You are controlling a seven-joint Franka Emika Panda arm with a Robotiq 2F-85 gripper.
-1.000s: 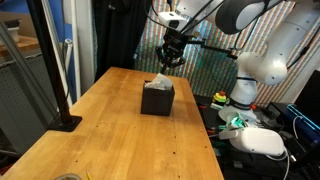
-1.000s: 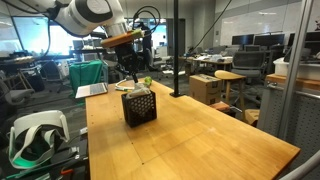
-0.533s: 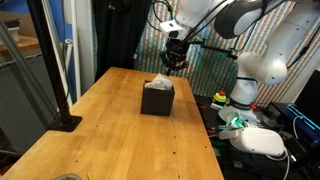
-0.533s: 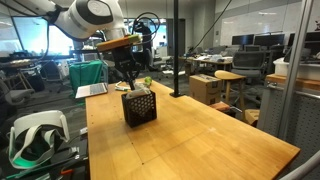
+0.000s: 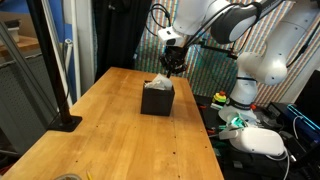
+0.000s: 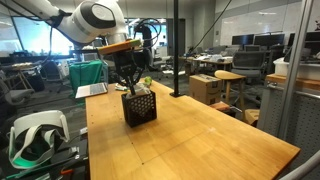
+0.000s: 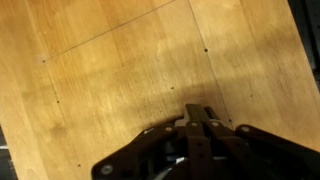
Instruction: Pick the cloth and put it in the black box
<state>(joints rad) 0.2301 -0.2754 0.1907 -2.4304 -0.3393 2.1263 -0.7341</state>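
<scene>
The white cloth (image 5: 160, 80) puffs up above the black box's rim, so next my gripper goes back over the box's opening (image 5: 156, 86) and presses the cloth down inside.
The black box (image 5: 157, 100) (image 6: 139, 107) stands on the wooden table in both exterior views. A bit of the white cloth (image 5: 160, 82) shows at its top, lying inside. My gripper (image 5: 172, 66) (image 6: 129, 82) hangs just above the box's rim, towards one edge. In the wrist view the gripper (image 7: 200, 112) is shut, fingers pressed together with nothing between them, and bare table wood lies below, with a sliver of the box's rim by the fingertips. No cloth shows in that view.
The wooden table (image 5: 110, 130) (image 6: 200, 130) stretches wide around the box. A black pole on a base (image 5: 62, 120) stands near one table edge. A white headset (image 5: 255, 140) lies off the table beside the robot base.
The arm's wrist and forearm have swung a little and the gripper has sunk slightly toward the box. The gripper stays shut; box and cloth have not moved.
</scene>
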